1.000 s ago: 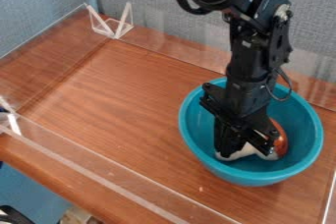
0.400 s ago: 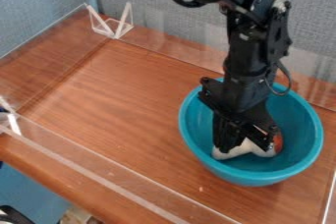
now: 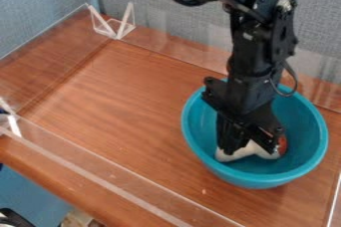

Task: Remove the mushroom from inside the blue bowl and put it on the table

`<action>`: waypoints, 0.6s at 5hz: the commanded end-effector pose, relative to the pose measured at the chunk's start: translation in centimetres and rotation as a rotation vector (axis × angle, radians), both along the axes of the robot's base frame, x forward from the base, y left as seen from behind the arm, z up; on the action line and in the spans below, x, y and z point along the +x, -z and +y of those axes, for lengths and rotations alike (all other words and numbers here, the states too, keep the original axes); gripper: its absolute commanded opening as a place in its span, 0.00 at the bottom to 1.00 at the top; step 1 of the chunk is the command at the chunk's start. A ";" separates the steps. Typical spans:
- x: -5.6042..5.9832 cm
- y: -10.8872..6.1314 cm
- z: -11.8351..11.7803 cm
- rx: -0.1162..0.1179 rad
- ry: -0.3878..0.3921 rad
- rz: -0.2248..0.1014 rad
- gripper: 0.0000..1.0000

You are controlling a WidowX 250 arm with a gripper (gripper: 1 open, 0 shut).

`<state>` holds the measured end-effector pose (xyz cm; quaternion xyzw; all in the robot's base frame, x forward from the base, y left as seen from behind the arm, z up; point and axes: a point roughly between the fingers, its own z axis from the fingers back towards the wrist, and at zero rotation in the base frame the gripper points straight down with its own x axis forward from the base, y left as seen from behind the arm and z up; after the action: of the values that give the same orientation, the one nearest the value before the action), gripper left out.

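My gripper should open wide and close lower around the mushroom (image 3: 256, 151) before lifting it out of the blue bowl, because the mushroom's cream stem (image 3: 237, 154) sticks out below the gripper's shut fingers.
The blue bowl (image 3: 301, 163) sits on the table (image 3: 120, 92) at the right front. My gripper (image 3: 244, 139) points straight down into the bowl, shut on the mushroom (image 3: 240, 152). The cream stem shows just under the black fingers. The orange-brown cap peeks out to the right of them, low inside the bowl. The arm hides most of the bowl's back wall.
Low clear acrylic walls (image 3: 80, 161) edge the tabletop. A small clear acrylic bracket (image 3: 114, 20) is at the far left corner. Open wood surface stretches left of the bowl.
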<state>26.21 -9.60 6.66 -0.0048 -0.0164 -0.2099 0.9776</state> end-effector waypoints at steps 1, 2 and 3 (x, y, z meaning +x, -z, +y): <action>0.1 -1.9 -0.5 -0.023 0.009 -0.074 0.00; 0.0 -2.1 -0.5 -0.027 0.008 -0.087 0.00; -0.1 -2.3 -0.6 -0.031 0.008 -0.101 0.00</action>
<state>25.76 -9.96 7.41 -0.0067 -0.0385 -0.2110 0.9767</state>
